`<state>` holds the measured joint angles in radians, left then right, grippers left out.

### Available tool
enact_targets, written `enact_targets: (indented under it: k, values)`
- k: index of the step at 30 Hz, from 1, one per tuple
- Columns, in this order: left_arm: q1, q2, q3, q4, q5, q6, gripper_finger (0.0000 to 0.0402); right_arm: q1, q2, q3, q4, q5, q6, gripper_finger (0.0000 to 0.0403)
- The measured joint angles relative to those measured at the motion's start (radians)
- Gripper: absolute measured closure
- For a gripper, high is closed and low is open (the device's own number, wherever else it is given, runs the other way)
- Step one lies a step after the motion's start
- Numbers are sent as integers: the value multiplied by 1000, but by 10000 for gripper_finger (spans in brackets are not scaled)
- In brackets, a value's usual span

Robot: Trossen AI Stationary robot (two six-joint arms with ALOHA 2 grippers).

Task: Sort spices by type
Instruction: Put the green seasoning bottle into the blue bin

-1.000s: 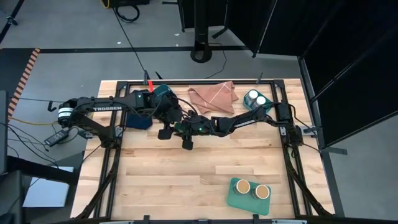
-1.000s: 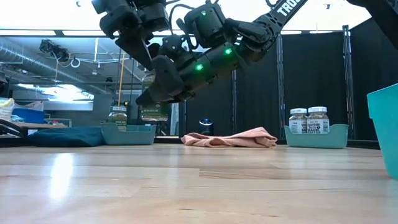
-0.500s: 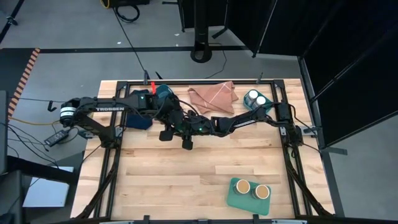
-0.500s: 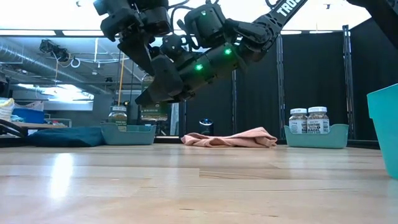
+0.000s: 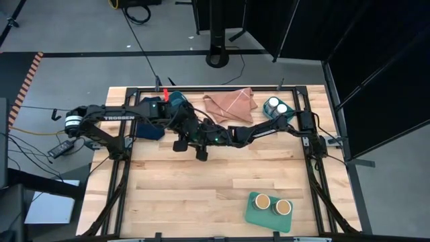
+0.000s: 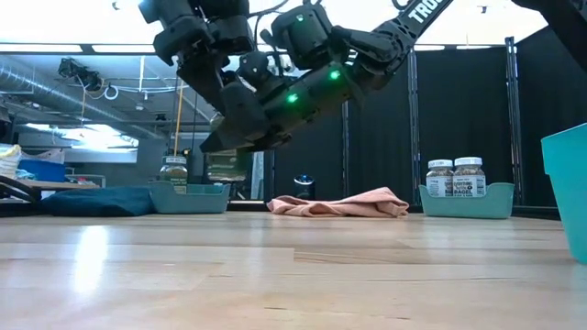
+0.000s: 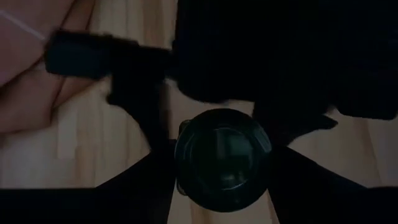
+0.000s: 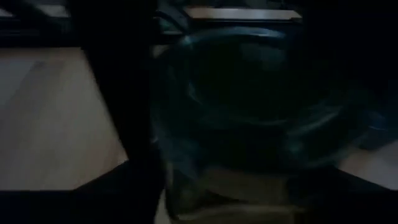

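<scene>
The robot's left gripper holds the jar's lid and must carry it to the teal bin (image 5: 178, 99) by the dark blue cloth, so next the right gripper lets go of the jar's glass body (image 6: 227, 166).
A dark green-lidded spice jar (image 7: 224, 158) hangs in the air between my two grippers, over the table's middle. My left gripper (image 5: 183, 132) comes down on it from above and is shut on its lid. My right gripper (image 5: 195, 139) reaches in from the right and is shut on its glass body (image 8: 249, 106). In the high view the arms hide the jar. Another jar (image 6: 172, 170) stands in the far-left teal bin (image 5: 176, 101). Two white-lidded jars (image 5: 277, 105) stand in the far-right teal bin. Two tan-topped jars (image 5: 272, 204) stand on the green tray. My left gripper holds the jar by its dark green lid (image 7: 186, 186), pinched between the two fingers, which point down from above. The jar is upright and clear of the table. My right gripper has the jar's glass body (image 8: 186, 124) between its fingers, coming slanting from the table's right. The picture is too dark to show the pads.
A pink cloth (image 5: 230, 104) lies at the far edge between the bins. A dark blue cloth (image 5: 149, 131) lies by the left arm. A teal bin wall (image 6: 569, 183) stands close at the low view's right edge. Bare wood spans the table's near half.
My left gripper has come down a little. The right arm has kept nearly still.
</scene>
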<state>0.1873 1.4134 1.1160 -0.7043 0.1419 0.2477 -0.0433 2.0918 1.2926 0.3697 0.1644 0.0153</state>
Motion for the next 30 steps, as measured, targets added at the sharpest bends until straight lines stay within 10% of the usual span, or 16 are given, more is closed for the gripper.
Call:
enact_targets:
  k: [7,30]
  values:
    - [-1,2,-1,-3,-1,6,191,1,-1,3,-23,64,49,51]
    - [110,-94,-1,-38,-2,3,192,5,-2,-1,-69,54,88,82]
